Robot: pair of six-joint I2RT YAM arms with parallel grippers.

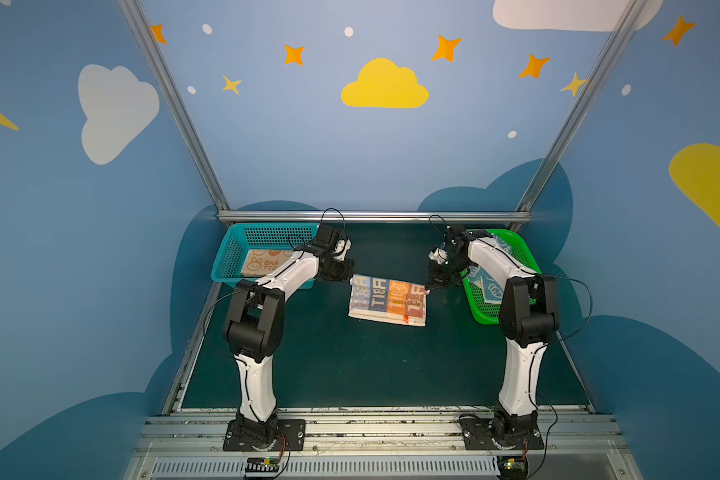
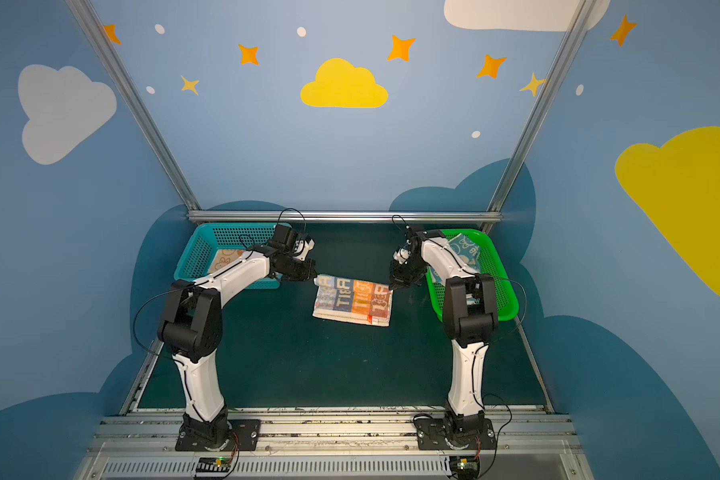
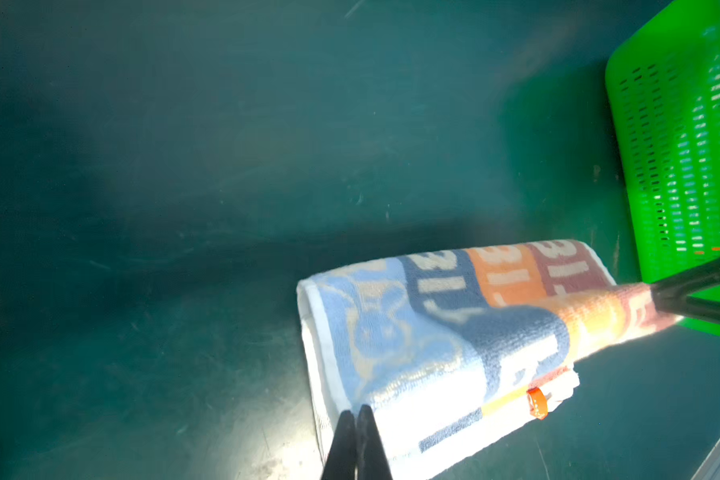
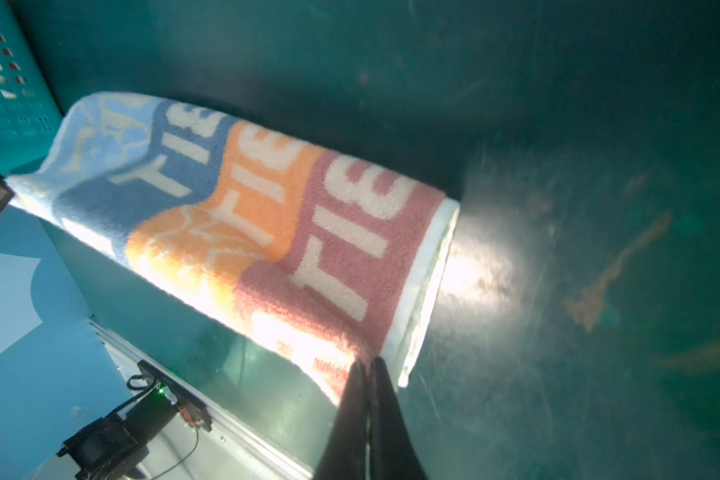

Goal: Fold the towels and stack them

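Observation:
The striped towel's held edge (image 1: 388, 282) runs straight above the towel's lower layer, so the robot's left gripper goes on lowering it toward the towel's near edge (image 1: 386, 321) and lets go there.
The striped towel (image 1: 387, 301) (image 2: 352, 300) with "RABBIT" lettering lies mid-mat, doubled over itself. My left gripper (image 1: 351, 279) (image 3: 355, 409) is shut on its far left corner. My right gripper (image 1: 428, 291) (image 4: 366, 361) is shut on its far right corner. The held edge of the striped towel (image 3: 433, 332) (image 4: 246, 216) hangs lifted between them above the lower layer. An orange-cream towel (image 1: 262, 262) lies in the teal basket. A blue-cream towel (image 1: 489, 282) lies in the green basket, partly hidden by my right arm.
The teal basket (image 1: 267, 226) stands at the back left of the dark green mat (image 1: 350, 365), and the green basket (image 1: 485, 318) stands at the back right. An aluminium rail (image 1: 375, 216) runs along the back edge.

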